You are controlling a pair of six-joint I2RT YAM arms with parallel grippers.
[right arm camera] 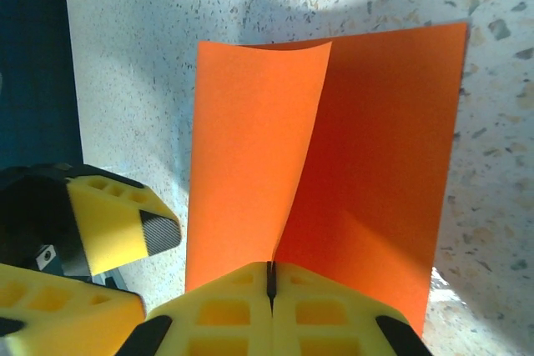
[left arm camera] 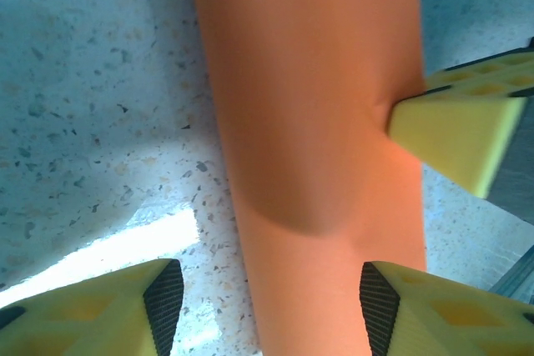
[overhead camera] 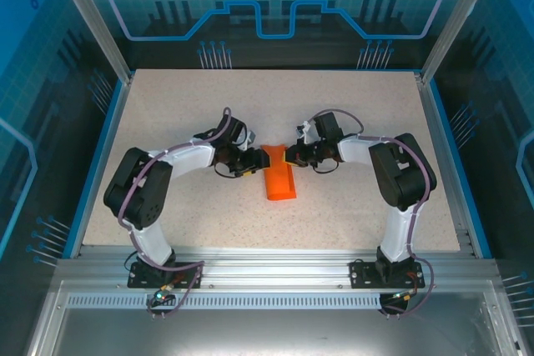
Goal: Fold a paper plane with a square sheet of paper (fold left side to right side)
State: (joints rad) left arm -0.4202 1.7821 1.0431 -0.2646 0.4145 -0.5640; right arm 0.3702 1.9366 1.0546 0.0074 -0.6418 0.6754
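I can see the paper's fold stands curved (right arm camera: 192, 198) beside my open left gripper, so it should hold the fold down (overhead camera: 269, 174) before my right gripper releases the flap's edge.
The square sheet of paper (overhead camera: 280, 179) lies orange-red at the table's middle, half folded, its left part curled up and over to the right. In the right wrist view the raised flap (right arm camera: 250, 147) stands over the flat half, and my right gripper (right arm camera: 269, 277) is shut on that flap's near edge. My left gripper (left arm camera: 271, 289) is open, its yellow fingers (left arm camera: 100, 306) apart over the curved paper (left arm camera: 309, 122), with no pad touching it. The right gripper's tip (left arm camera: 450, 127) meets the paper's right side. Both grippers (overhead camera: 253, 166) (overhead camera: 294, 156) sit at the sheet's far end.
The speckled beige table (overhead camera: 183, 106) has a blue rim and transparent walls on three sides. The left gripper's finger (right arm camera: 125, 223) sits close to the left of the right gripper. Both arm bases stand on the aluminium rail (overhead camera: 275, 273) at the near edge.
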